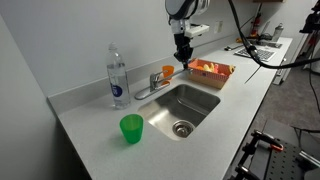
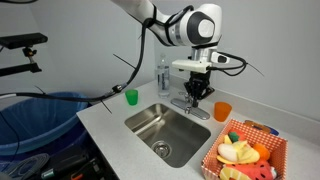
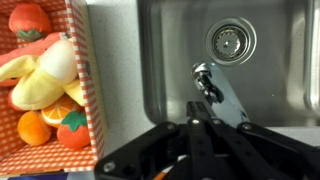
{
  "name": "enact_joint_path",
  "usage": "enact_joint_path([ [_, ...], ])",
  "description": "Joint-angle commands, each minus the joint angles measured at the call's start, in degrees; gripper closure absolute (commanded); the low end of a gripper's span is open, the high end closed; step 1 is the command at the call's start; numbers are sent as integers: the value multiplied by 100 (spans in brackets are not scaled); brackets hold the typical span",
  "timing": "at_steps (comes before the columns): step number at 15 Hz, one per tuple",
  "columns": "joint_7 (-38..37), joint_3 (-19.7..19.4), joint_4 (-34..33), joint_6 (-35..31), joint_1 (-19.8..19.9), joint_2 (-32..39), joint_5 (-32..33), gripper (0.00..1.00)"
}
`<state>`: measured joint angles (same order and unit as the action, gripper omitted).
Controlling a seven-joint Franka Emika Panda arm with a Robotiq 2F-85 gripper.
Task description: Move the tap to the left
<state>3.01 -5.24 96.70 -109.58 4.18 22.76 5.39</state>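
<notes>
I should turn back and push the spout of the tap toward the green cup [image 1: 131,128], because my gripper's closed fingers are on the basket side of the tap's spout [image 3: 217,88].
The tap [image 1: 152,85] is a small chrome faucet at the back edge of the sink [image 1: 190,103]. Its low spout reaches out over the basin. It also shows in an exterior view [image 2: 190,104] and in the wrist view [image 3: 215,92]. My gripper [image 1: 183,57] hangs just above the spout end of the tap, next to the orange cup [image 1: 168,71]. In the wrist view my fingers [image 3: 194,112] are pressed together, with nothing between them. Their tips lie right beside the spout; I cannot tell whether they touch it.
A clear water bottle [image 1: 117,75] stands beside the tap. A green cup [image 1: 131,128] stands on the counter at the sink's front corner. A red-checked basket of toy fruit [image 1: 229,70] sits beside the sink, also in the wrist view [image 3: 82,60]. The drain [image 3: 231,41] is in the basin.
</notes>
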Motion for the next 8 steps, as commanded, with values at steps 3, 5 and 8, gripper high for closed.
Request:
enact_joint_path([
  [3,-86,-52,-49,-90,38,220,160,100],
  [5,69,25,214,-100,32,-11,113,100],
  [8,366,172,530,26,32,-372,3,100],
])
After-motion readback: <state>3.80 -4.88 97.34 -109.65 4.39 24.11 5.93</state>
